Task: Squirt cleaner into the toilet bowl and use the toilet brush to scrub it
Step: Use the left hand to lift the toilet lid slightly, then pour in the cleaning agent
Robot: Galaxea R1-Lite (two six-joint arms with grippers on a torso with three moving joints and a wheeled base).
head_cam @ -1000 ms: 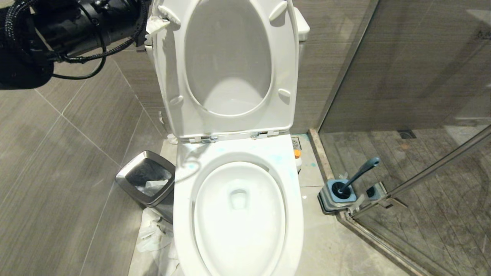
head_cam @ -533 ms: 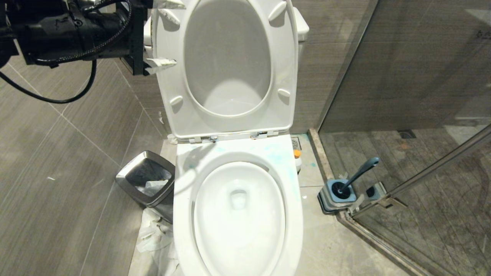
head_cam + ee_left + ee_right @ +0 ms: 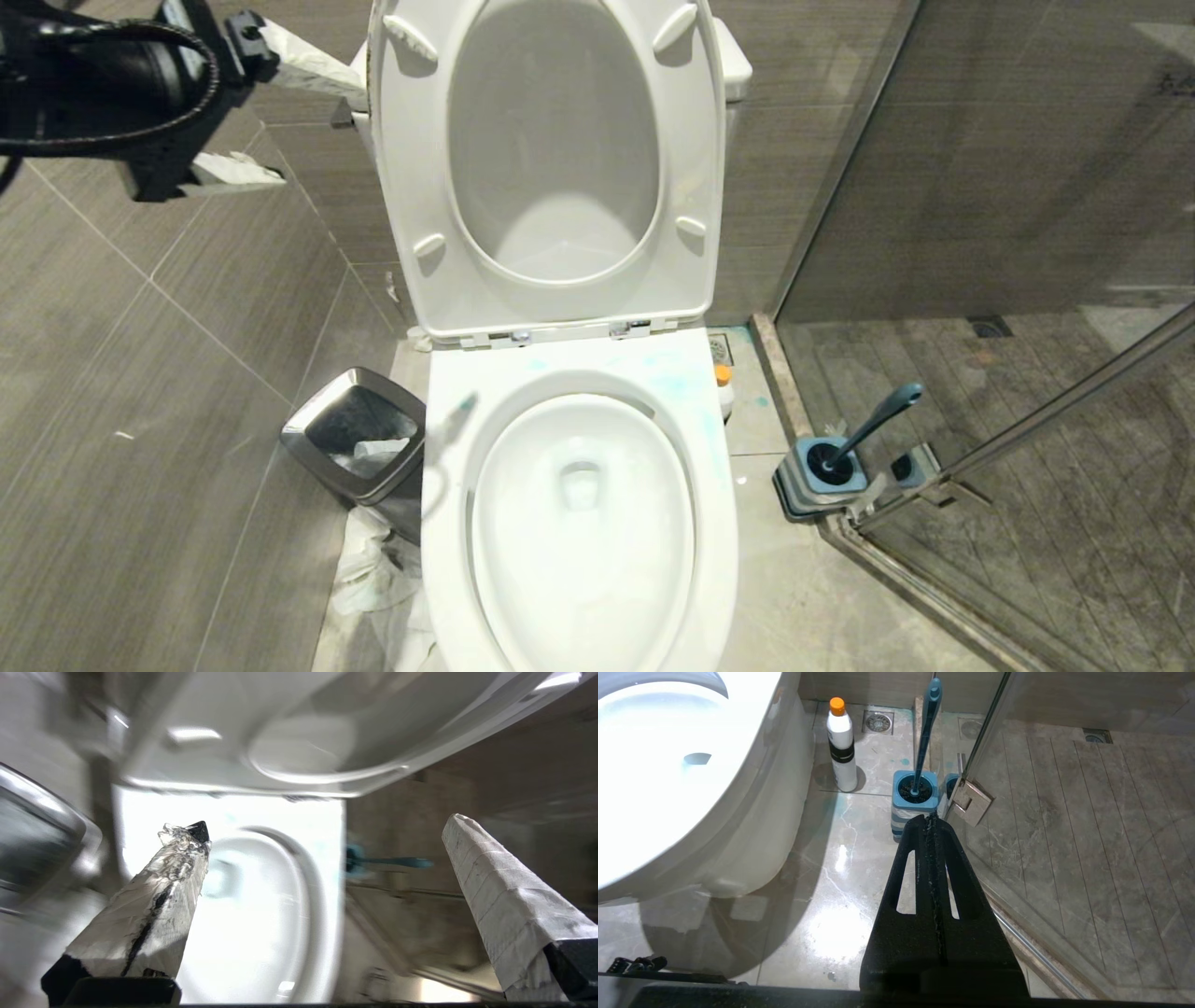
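I keep moving back until the toilet is clear and then close empty, because the raised seat [image 3: 416, 168] is standing unheld and my left gripper hangs clear of its edge [image 3: 377, 140].
The toilet bowl [image 3: 448, 560] stands in the middle with its seat and lid [image 3: 411, 233] raised against the wall. Pale turquoise cleaner [image 3: 674, 385] is smeared on the back of the rim. To the right, the toilet brush [image 3: 878, 418] leans in its blue-and-grey holder [image 3: 794, 485] on the floor. My left gripper [image 3: 319, 131] hangs open and empty up beside the lid's left edge, apart from it. From its wrist I see the bowl [image 3: 317, 905] and the brush [image 3: 397, 862] beyond the left gripper [image 3: 327, 823]. My right gripper [image 3: 930, 817] is shut and empty, low, pointing at the brush [image 3: 927, 728].
A steel waste bin [image 3: 317, 415] stands left of the bowl, with crumpled paper [image 3: 373, 569] on the floor beside it. A white bottle with an orange cap [image 3: 841, 746] stands behind the bowl's right side. A glass shower door [image 3: 1027, 280] closes off the right.
My left gripper has drawn back leftward from the raised lid's upper left edge and its wrist has rolled. The lid stays up. The right arm has not moved.
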